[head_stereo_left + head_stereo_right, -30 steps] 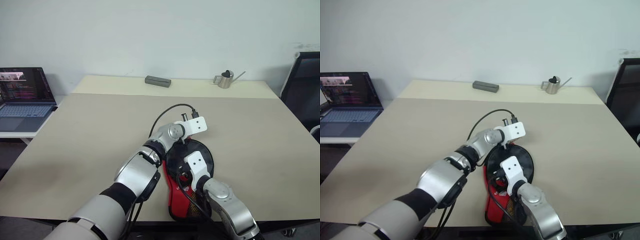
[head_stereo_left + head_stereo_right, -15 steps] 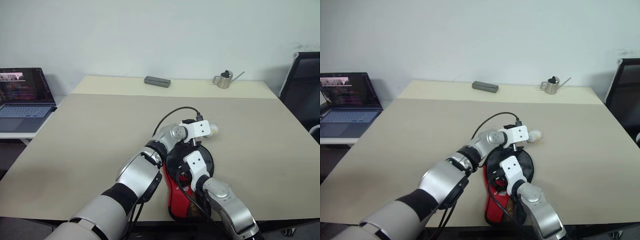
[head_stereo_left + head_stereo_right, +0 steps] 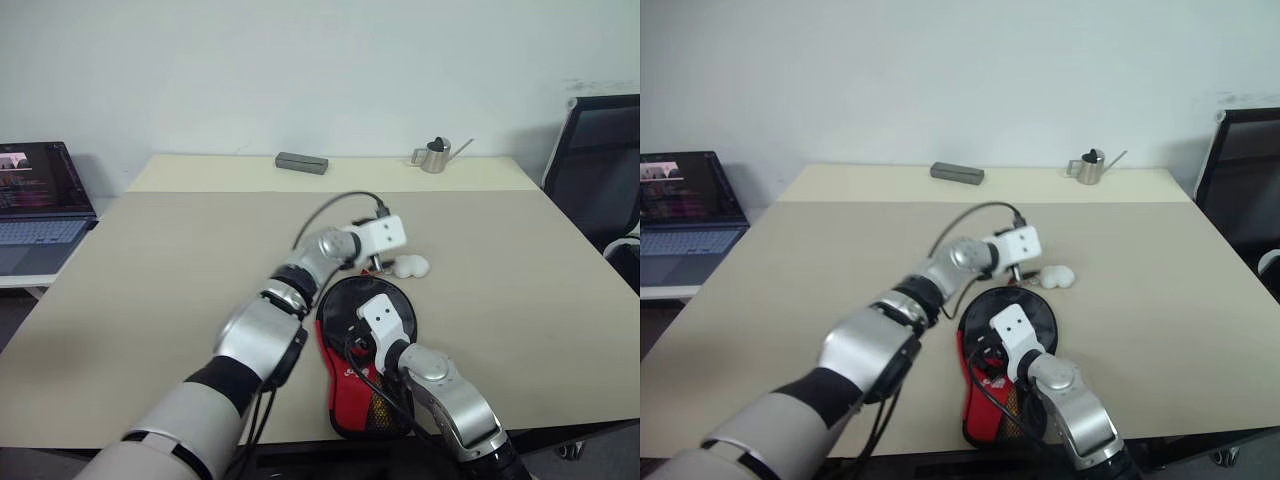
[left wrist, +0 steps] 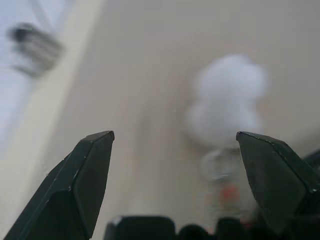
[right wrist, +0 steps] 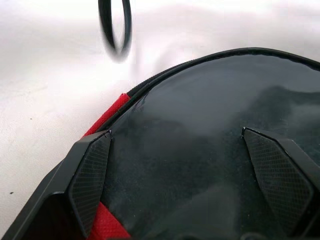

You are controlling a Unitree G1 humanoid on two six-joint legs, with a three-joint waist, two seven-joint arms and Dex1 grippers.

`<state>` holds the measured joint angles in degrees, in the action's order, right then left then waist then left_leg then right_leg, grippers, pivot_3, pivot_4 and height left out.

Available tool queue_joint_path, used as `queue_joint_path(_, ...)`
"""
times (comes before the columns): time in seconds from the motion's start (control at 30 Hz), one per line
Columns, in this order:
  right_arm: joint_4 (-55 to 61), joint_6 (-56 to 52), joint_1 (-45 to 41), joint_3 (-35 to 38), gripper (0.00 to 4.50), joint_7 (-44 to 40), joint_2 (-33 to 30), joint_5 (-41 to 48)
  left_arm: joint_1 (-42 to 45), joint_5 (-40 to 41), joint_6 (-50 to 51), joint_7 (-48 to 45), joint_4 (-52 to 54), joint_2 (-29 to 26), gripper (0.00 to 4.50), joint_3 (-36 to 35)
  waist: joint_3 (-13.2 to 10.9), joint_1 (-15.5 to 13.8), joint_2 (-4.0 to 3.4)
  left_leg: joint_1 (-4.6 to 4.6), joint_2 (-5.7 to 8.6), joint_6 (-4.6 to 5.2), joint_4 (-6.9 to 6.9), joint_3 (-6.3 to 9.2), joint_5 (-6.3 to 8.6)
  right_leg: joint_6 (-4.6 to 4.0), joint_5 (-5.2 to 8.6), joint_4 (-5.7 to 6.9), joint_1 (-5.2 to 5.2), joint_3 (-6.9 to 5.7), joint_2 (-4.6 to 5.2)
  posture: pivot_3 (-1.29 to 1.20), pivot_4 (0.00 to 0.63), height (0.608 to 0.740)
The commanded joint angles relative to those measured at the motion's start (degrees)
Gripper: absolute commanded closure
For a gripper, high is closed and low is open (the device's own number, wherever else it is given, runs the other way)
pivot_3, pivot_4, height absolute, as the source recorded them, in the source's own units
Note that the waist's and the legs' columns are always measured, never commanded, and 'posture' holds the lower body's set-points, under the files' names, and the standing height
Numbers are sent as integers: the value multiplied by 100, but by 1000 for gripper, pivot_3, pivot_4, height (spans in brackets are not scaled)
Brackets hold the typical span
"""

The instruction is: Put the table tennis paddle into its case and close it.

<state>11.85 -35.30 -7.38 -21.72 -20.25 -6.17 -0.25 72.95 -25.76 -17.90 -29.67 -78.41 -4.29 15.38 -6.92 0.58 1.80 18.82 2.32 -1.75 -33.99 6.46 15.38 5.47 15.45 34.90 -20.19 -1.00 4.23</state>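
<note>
The white fluffy charm [image 3: 411, 266] is lying just beyond the case's round end [image 3: 372, 282], so I expect the charm to close the zipper along the case's rim when I pull.
The case [image 3: 366, 312] lies flat at the table's near edge, its black round part far from me and its red part [image 3: 349, 388] nearest me. Its white fluffy charm [image 3: 410, 266] rests on the table just beyond the round end. My left gripper [image 4: 175, 140] hangs open a little above the table, and the charm [image 4: 227, 102] lies ahead of its fingers, apart from them. Over the black top of the case [image 5: 210, 130], my right gripper [image 5: 177, 135] stands open with nothing between its fingers. The table tennis paddle is hidden.
A small grey box [image 3: 301, 162] and a little metal watering can [image 3: 433, 156] stand at the table's far edge. A laptop [image 3: 35, 200] sits on a side desk at left. At the far right is a black chair [image 3: 600, 160]. A black cable [image 5: 115, 25] loops above the case.
My left gripper has opened and let go of the white charm, which now lies on the table. The left hand rose a little. The camera has shifted; my right gripper kept still.
</note>
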Motion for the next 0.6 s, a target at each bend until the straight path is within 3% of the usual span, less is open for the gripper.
queue_joint_path(0.03, -1214, -631, 225, 5, 0, -71, -171, 4, 157, 73, -208, 209, 230, -437, 217, -91, 6, -4, 0, -3, 0, 0, 0, 1, 0, 2, -1, 1, 3, 0, 0, 0, 150, 740)
queue_joint_path(0.13, -1322, -582, 118, 14, 0, -148, -176, 4, 128, 245, -256, 46, 283, -911, 217, -235, -1, 2, 2, -3, 3, 0, 0, -2, -1, 6, -4, 2, 0, 0, -2, 0, 150, 740)
queue_joint_path(0.3, -1313, -520, 33, 10, 0, -289, -232, 55, -42, 938, -331, -1015, 467, -1350, 217, -744, 1, -7, 6, -5, 2, 7, 0, 1, -6, 13, -8, 1, -8, -4, -3, 0, 150, 740)
queue_joint_path(0.4, -1143, -553, -35, 196, 0, -405, -296, 175, -576, 1731, -358, -2330, 758, -1727, 217, -1282, 3, 6, 2, -4, 2, 8, 0, -2, -6, 11, -8, -2, -8, -2, -1, 0, 150, 740)
queue_joint_path(0.6, -454, -621, -68, 452, 0, -940, -715, 585, -1600, 2554, 334, -3523, 1887, -1919, 217, -1566, -8, -38, 8, 9, 4, 32, 0, 16, -20, -9, 0, -3, -13, -1, 1, 0, 150, 740)
